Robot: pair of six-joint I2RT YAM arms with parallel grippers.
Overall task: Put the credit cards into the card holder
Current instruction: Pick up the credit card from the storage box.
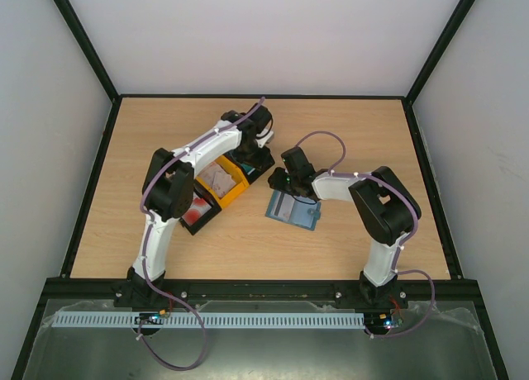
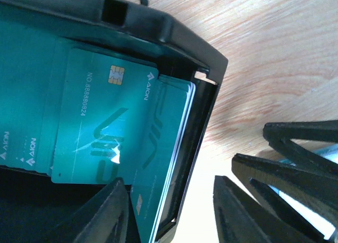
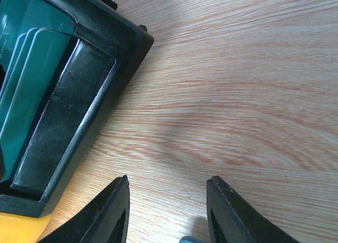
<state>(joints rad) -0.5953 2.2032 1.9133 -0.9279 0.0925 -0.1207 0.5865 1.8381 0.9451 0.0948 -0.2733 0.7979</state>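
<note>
My left gripper's fingers are open around the slanted teal cards and the black tray's end (image 2: 191,148) beside them. I should pinch only those cards (image 2: 162,153) and lift them clear.
The credit cards (image 1: 219,178), teal with a chip, lie in a black tray left of centre. The card holder (image 1: 293,209), slate-blue, lies opened flat on the table with a paler rectangle on its left half. My right gripper (image 1: 281,179) hovers just beyond the holder's far edge. In the right wrist view it (image 3: 169,179) is open over bare wood with nothing between its fingers. My left gripper (image 2: 169,180) is open, one finger inside a black tray (image 2: 179,31) beside the teal cards (image 2: 116,121) and the other outside its wall.
The black tray (image 1: 254,161) of teal cards stands behind the yellow one. Another black tray (image 1: 198,211) holding red cards sits in front of it. In the right wrist view the black tray (image 3: 68,111) fills the left side. A dark frame (image 1: 264,97) borders the table.
</note>
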